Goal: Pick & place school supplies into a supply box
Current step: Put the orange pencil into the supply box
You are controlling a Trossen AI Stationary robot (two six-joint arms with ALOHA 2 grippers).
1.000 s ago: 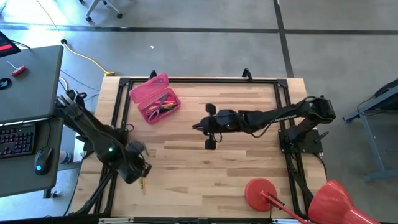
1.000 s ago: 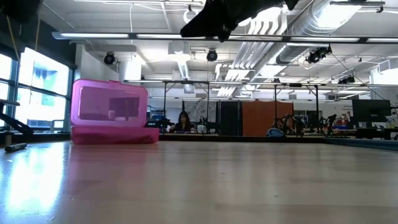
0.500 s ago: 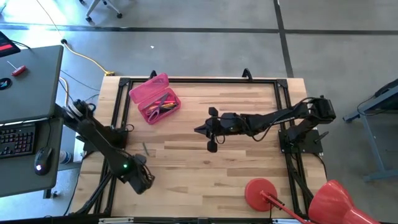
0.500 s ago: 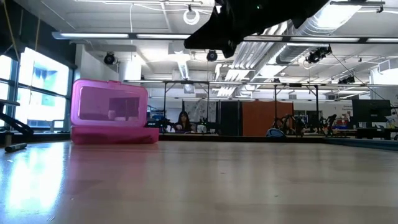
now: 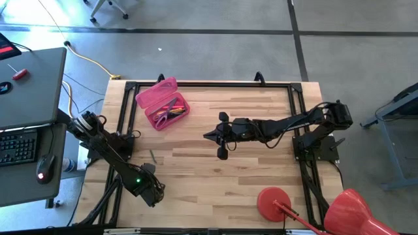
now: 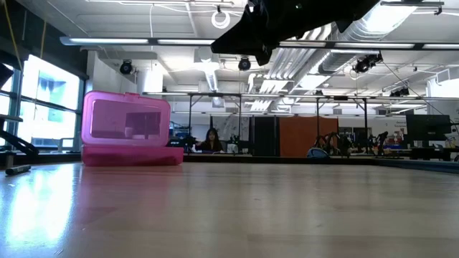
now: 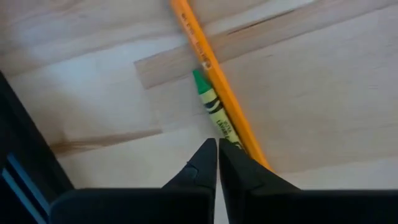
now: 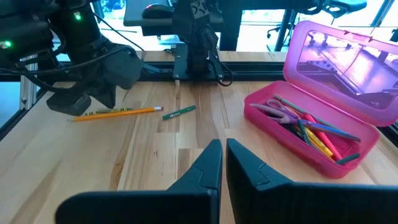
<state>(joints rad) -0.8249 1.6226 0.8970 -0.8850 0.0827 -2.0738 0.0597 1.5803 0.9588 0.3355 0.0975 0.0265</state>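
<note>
The green crayon rests against the orange pencil under the left gripper's closed fingers, so the robot should open them, move over and pick up the pencil alone first.
An orange pencil and a green crayon lie side by side on the wooden table near its front left. My left gripper points down just over the crayon's end, fingers shut, nothing visible between them. In the high view this gripper hides both. A loose green pen lies flat farther back. The pink supply box stands at the far left with its lid up and holds scissors and pens. My right gripper hangs shut over the table's middle. My left gripper comes from above, pointing down. One fingertip stands right at the crayon's near end, beside the pencil. I cannot tell whether it touches the crayon. Both the crayon and the pencil lie flat on the table.
A red desk lamp stands at the front right. A black frame rail runs round the tabletop. A desk with a keyboard stands to the left. A person sits far back in the room.
My left gripper has gone down and toward the table's near edge, and now stands over the orange pencil, which showed beside it a second ago. My right gripper has sunk a little over the middle of the table. The supplies and the box have not moved.
</note>
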